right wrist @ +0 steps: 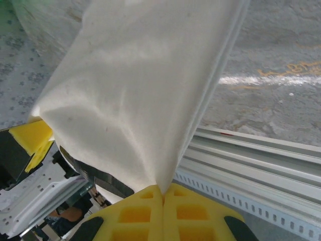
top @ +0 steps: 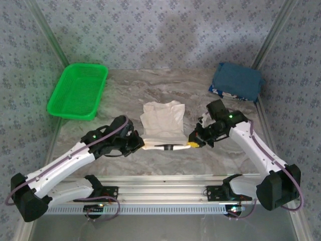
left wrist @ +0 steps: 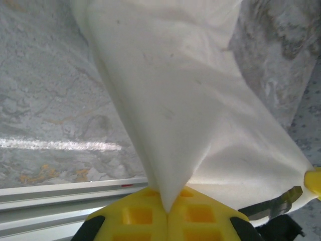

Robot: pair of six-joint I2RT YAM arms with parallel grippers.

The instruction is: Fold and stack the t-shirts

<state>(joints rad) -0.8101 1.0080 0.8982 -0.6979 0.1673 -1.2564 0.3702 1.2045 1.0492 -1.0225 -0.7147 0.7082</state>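
The hem (top: pixel 168 147) is taut but still well short of the cream-white t-shirt's far edge (top: pixel 164 104), so the robot's right gripper should carry on toward that edge and release there.
The cream-white t-shirt (top: pixel 161 124) lies in the middle of the table, its near hem lifted and stretched between both grippers. On the hem's left corner my left gripper (top: pixel 141 144) is shut; the left wrist view has its yellow jaws pinching a point of the cloth (left wrist: pixel 170 100) at the left gripper (left wrist: pixel 168 208). The right gripper (top: pixel 193 143) is shut on the right corner, and in the right wrist view the cloth (right wrist: pixel 135 90) runs up from the right gripper (right wrist: pixel 163 193). A black print shows along the held hem. The dark blue t-shirt (top: pixel 236 81) sits folded at the back right.
A green plastic basket (top: pixel 78 90) stands at the back left. An aluminium rail (top: pixel 165 193) runs along the near edge between the arm bases. Patterned walls close in the marble table (top: pixel 125 83) on three sides.
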